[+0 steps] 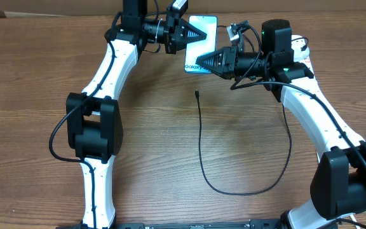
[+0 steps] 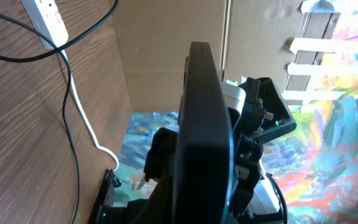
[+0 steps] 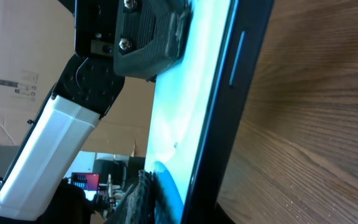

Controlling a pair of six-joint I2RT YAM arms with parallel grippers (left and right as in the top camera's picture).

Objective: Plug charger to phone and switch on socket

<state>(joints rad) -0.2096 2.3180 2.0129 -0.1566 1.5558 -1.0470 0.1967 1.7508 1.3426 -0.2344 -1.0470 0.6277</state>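
Observation:
The phone's near end (image 1: 194,68) is in my right gripper, so my left gripper should take the phone deeper by its side to free my right gripper for the cable's tip (image 1: 197,93).
The phone (image 1: 205,25) with its light blue screen is held off the table at the back middle. My left gripper (image 1: 192,33) is shut on its far part and my right gripper (image 1: 203,63) is shut on its near end by the "Galaxy" text. The left wrist view shows the phone (image 2: 204,112) edge-on between my fingers. The right wrist view shows its screen (image 3: 191,93) with my finger pad pressed on it. The charger's black cable (image 1: 200,146) lies loose on the table, its tip (image 1: 197,94) below the phone and apart from it. The socket (image 2: 47,20) shows in the left wrist view.
A thick white cord (image 2: 86,124) runs from the socket along the table. The black cable loops wide toward the front right (image 1: 259,189). A cardboard wall (image 1: 56,7) lines the table's back edge. The right arm (image 1: 310,108) hides most of the socket from overhead.

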